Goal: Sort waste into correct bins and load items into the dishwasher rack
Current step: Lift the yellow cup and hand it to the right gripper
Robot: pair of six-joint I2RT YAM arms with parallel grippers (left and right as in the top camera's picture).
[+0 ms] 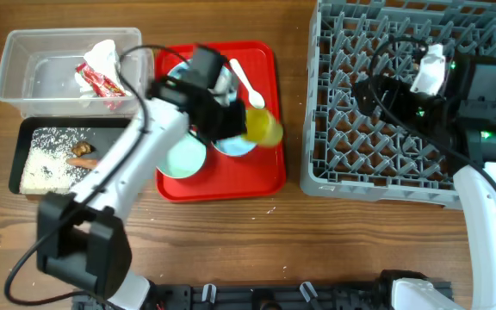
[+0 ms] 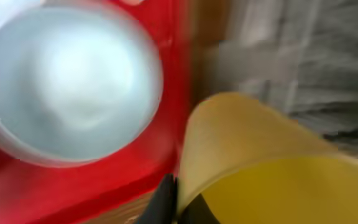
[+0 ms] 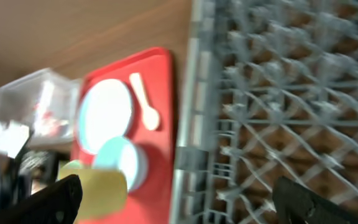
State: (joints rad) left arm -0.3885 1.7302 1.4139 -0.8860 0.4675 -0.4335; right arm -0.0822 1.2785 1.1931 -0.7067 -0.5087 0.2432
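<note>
My right gripper should take the yellow cup (image 1: 256, 127) by its loose end (image 1: 275, 132) and load it. My left gripper holds the cup by the cup's rim, short of the rack.
My left gripper (image 1: 246, 123) is shut on the rim of the small yellow cup (image 1: 267, 128) and holds it above the right edge of the red tray. In the left wrist view one finger (image 2: 178, 204) is inside the cup (image 2: 272, 162) and one outside. A pale blue bowl (image 1: 233, 145) (image 2: 73, 81) and a pale green bowl (image 1: 182, 157) sit on the tray. The plate (image 3: 104, 115) and the white spoon (image 1: 246, 82) (image 3: 145, 102) lie further back. My right gripper (image 1: 370, 88) (image 3: 179, 205) is open and empty over the grey dishwasher rack (image 1: 403, 172).
The red tray (image 1: 265, 185) lies between the bins and the rack. The clear tub (image 1: 24, 69) holds the red-and-white wrapper (image 1: 100, 76). The black tray (image 1: 24, 133) holds rice (image 1: 41, 168) and a brown scrap (image 1: 83, 161). The left arm crosses the tray.
</note>
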